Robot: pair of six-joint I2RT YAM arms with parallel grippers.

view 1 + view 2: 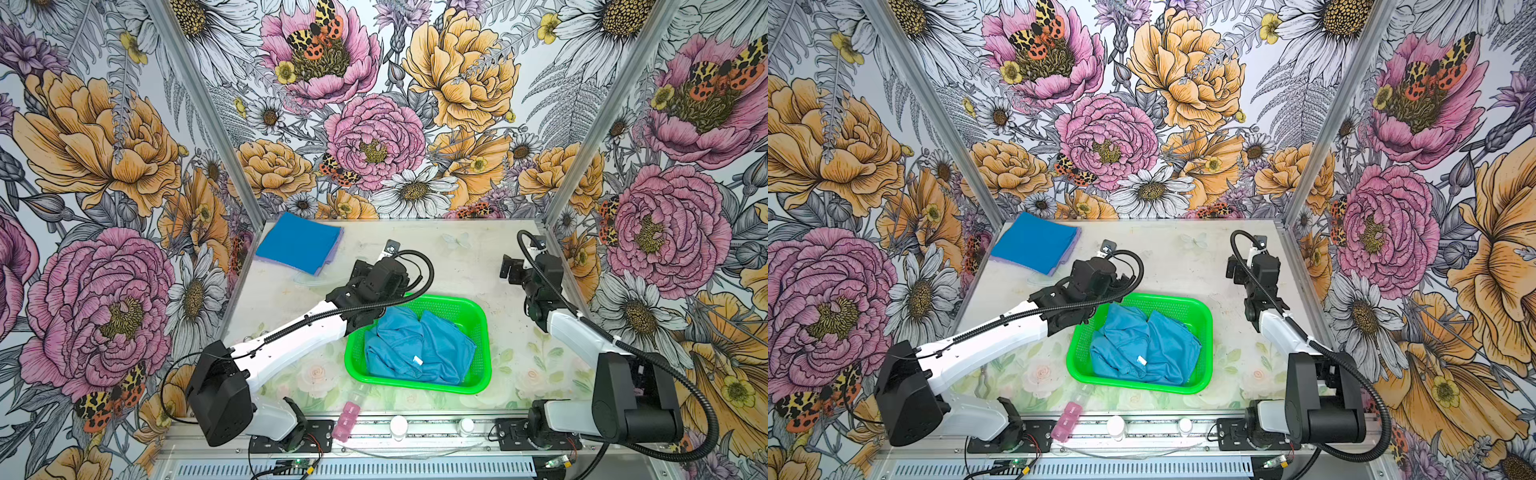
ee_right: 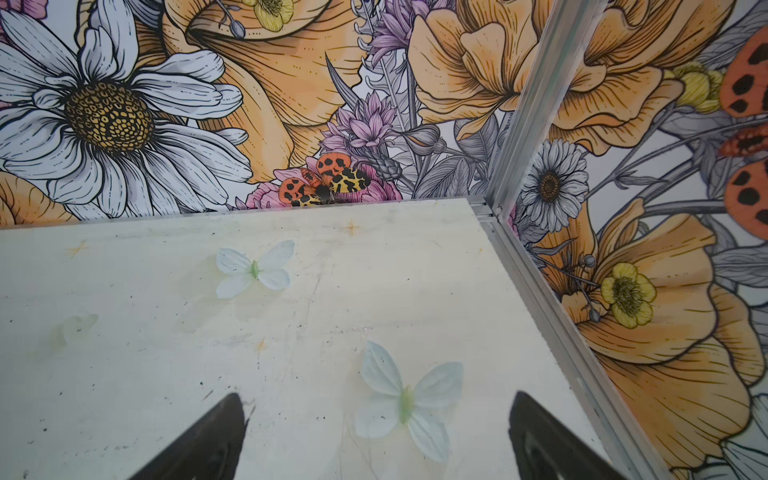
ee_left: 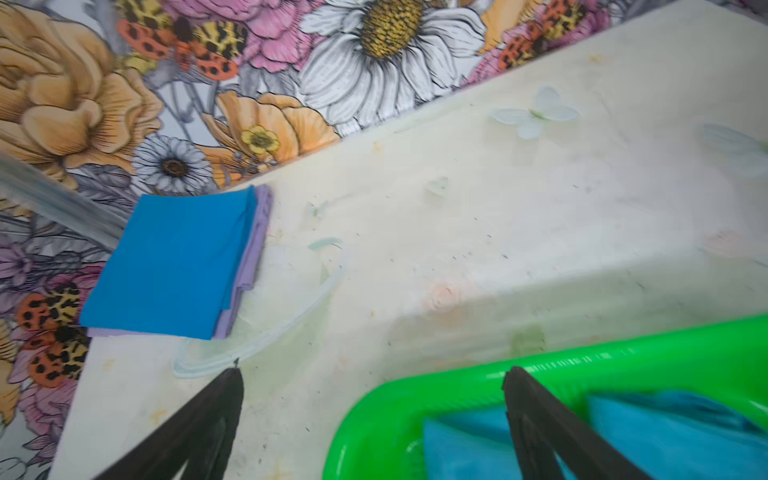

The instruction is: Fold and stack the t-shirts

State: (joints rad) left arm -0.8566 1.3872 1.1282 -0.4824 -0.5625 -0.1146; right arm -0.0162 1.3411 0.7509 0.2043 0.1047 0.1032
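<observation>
The teal-blue t-shirt [image 1: 436, 348] lies heaped alone in the green basket, so the robot's open left gripper should keep going down and close on the t-shirt's raised middle folds [image 1: 405, 342].
A crumpled teal-blue t-shirt [image 1: 419, 349] [image 1: 1144, 349] with a small white tag [image 1: 417, 360] lies in the green mesh basket [image 1: 482, 332] [image 1: 1206, 328] at mid-table. Two more t-shirts, deep blue on lavender, make a folded stack [image 1: 297, 243] [image 1: 1034, 243] [image 3: 170, 266] at the back left corner. My left gripper [image 1: 368, 272] [image 3: 374, 374] hovers open over the basket's far left corner [image 3: 374, 415], holding nothing. One of its fingers [image 3: 536, 415] is above the teal cloth [image 3: 665, 436]. My right gripper [image 1: 509, 270] [image 1: 1235, 270] [image 2: 378, 415] is open and empty over bare table at the back right.
A pink pill box [image 1: 347, 419] and two white bottle caps [image 1: 398, 426] sit on the front rail. A curved clear plastic piece [image 3: 291, 316] lies on the table beside the stack. Flowered walls and metal posts [image 2: 536, 104] close in the table's back and sides.
</observation>
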